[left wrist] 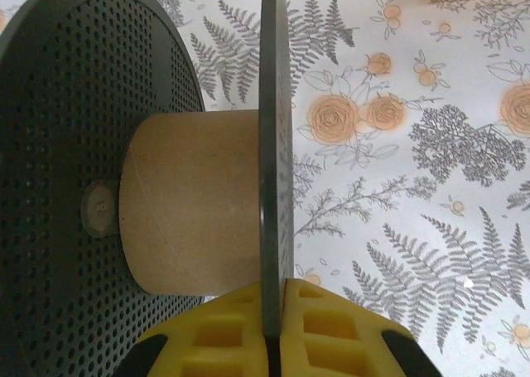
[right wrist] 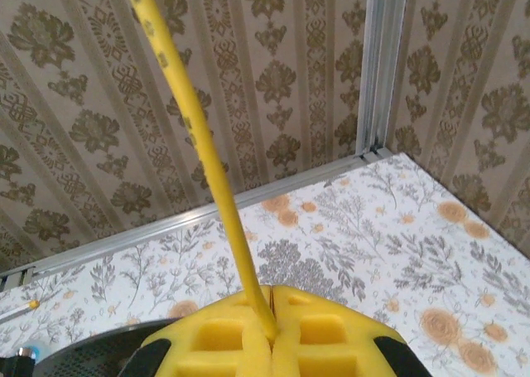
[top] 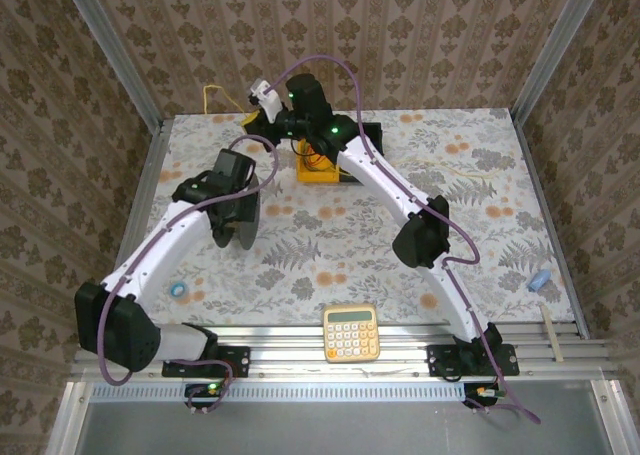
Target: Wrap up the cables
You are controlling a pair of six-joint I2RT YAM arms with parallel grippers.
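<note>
The black spool (top: 248,228) is upright and clear of the yellow box, so the robot's left gripper should keep guiding the spool's rim (left wrist: 272,228) until it stands steady, then let go.
A thin yellow cable (right wrist: 195,137) rises up and to the left from my right gripper (right wrist: 270,301), which is shut on it. From above, that gripper (top: 263,97) is raised at the back left of the table, and the cable (top: 213,93) loops away from it along the back wall. My left gripper (left wrist: 276,292) is shut on the rim of one flange of a black perforated spool (left wrist: 274,145) with a bare cardboard core (left wrist: 195,203). The spool (top: 240,213) stands on edge at left centre, under the left wrist.
A yellow box (top: 320,167) sits beneath the right arm at the back. A yellow calculator (top: 351,332) lies at the front edge. A small blue ring (top: 180,291) is at the front left. A blue piece (top: 539,279) and a wooden stick (top: 552,331) lie at the right.
</note>
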